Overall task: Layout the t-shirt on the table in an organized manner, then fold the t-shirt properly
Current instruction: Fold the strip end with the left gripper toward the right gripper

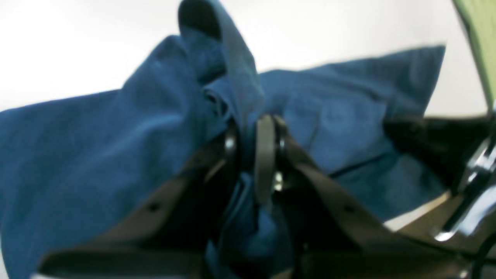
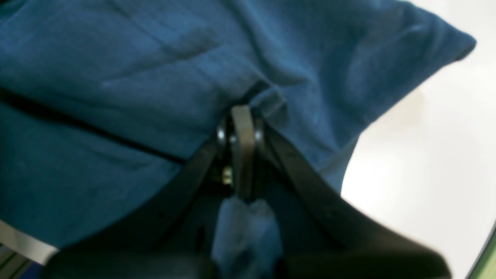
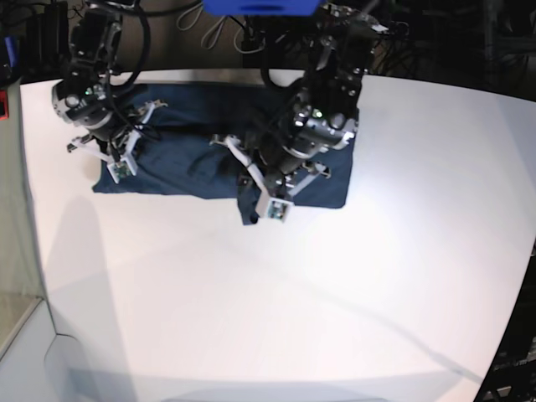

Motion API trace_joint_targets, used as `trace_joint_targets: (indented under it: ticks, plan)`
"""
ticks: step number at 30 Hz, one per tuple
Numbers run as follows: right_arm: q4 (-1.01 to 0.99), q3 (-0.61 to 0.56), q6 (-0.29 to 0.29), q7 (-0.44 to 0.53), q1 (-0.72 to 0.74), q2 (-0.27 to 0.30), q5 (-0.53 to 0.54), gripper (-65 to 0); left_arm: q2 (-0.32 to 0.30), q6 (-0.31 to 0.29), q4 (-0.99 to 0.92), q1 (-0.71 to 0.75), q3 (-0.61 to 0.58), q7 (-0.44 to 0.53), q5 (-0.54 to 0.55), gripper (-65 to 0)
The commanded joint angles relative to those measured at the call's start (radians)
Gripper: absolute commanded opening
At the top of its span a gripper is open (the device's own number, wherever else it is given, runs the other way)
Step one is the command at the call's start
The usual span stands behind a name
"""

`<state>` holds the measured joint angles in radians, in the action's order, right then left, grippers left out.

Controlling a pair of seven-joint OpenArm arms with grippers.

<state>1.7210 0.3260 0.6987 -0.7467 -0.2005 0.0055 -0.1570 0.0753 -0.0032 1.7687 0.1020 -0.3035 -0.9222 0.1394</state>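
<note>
Next, I pull the t-shirt's bunched fold away from my right gripper with my left gripper to stretch the cloth, because the t-shirt's middle [image 3: 194, 163] is slack and creased.
The dark navy t-shirt [image 3: 184, 134] lies spread and creased along the far part of the white table [image 3: 251, 318]. My left gripper [image 3: 251, 188] is at the shirt's near edge, towards its middle. In the left wrist view this gripper [image 1: 255, 128] is shut on a bunched fold of the t-shirt [image 1: 116, 135], and cloth stands up past the fingertips. My right gripper [image 3: 113, 152] is over the shirt's left end. In the right wrist view it [image 2: 242, 116] is shut on a pinch of the t-shirt [image 2: 135, 77], and a tuft of cloth shows between its fingers.
A blue box [image 3: 260, 7] and dark cables sit behind the table's far edge. The table's left edge [image 3: 29, 251] drops away towards a grey floor. A green surface [image 1: 480, 38] and shiny metal parts [image 1: 472, 182] show at the right of the left wrist view.
</note>
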Motion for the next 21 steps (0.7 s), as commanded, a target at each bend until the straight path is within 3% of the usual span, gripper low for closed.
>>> trace_joint_targets:
  ticks: [1, 6, 10, 14, 19, 21]
  plan:
    - [0.009, 0.005, -0.001, -0.012, 0.002, 0.008, -0.011, -65.0, -0.009, 0.007, 0.024, -0.012, -0.013, -0.005, 0.009, -64.9]
    - [0.009, 0.008, -0.001, -0.012, 0.006, 0.009, -0.011, -65.0, -0.096, 0.004, 0.112, -0.012, -0.004, -0.068, 0.01, -64.9]
    - [0.009, 0.008, -0.001, -0.012, 0.008, 0.009, -0.011, -65.0, -0.174, -0.002, 0.214, 0.028, 0.099, -0.07, 0.013, -64.9]
    - [0.007, 0.008, -0.001, -0.012, 0.008, 0.011, -0.011, -65.0, -0.254, -0.002, 0.224, 0.037, 0.18, -0.07, 0.105, -64.9]
    - [0.007, 0.008, -0.001, -0.012, 0.008, 0.024, -0.011, -65.0, -0.337, -0.005, 0.225, 0.051, 0.496, -0.065, 0.282, -64.8]
    - [0.007, 0.008, -0.001, -0.01, 0.005, 0.024, -0.011, -65.0, -0.378, -0.042, 0.224, 0.048, 0.614, -0.068, 0.365, -64.8]
